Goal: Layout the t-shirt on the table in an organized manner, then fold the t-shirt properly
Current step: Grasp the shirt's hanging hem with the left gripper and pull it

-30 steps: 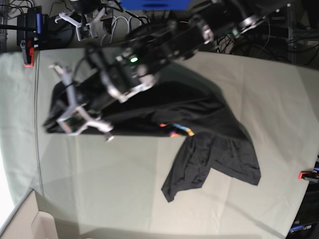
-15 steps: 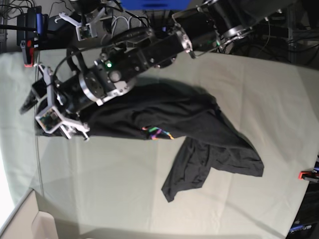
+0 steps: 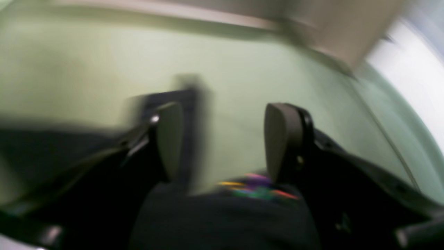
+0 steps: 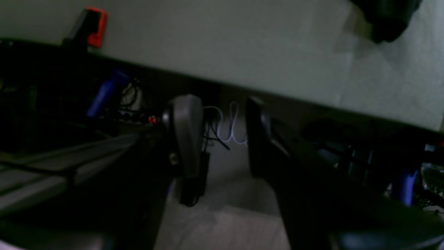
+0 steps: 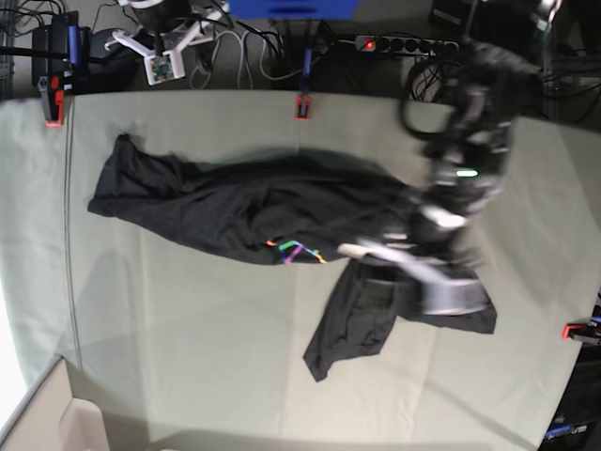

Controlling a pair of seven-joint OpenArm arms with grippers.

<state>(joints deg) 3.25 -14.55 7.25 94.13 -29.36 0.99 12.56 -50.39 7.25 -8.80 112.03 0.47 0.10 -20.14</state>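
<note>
I should now move my left gripper, its open fingers clear above the t-shirt's crumpled flap (image 5: 362, 315), toward the t-shirt's edge on my left side, then close it on the cloth there.
The black t-shirt (image 5: 282, 211) lies stretched across the table (image 5: 188, 357), from a bunched end at the left to a crumpled flap (image 5: 362, 324) at the front right. A bit of its rainbow print (image 5: 296, 252) shows at the front edge. My left gripper (image 5: 376, 258), blurred, hangs over the shirt's right part. In the left wrist view it (image 3: 225, 146) is open and empty above the dark cloth and print (image 3: 256, 187). My right gripper (image 5: 155, 56) stays behind the table's far left edge. It (image 4: 220, 139) is open and holds nothing.
Red clamps sit at the far left corner (image 5: 53, 103), the far edge's middle (image 5: 302, 106) and the right edge (image 5: 577, 331). Cables and a power strip (image 5: 404, 42) lie behind the table. A cardboard box (image 5: 84, 423) stands at the front left corner.
My left gripper opened and let go of the shirt's left end, which now lies on the table. The left arm swung back across to the right side. The right arm has not moved.
</note>
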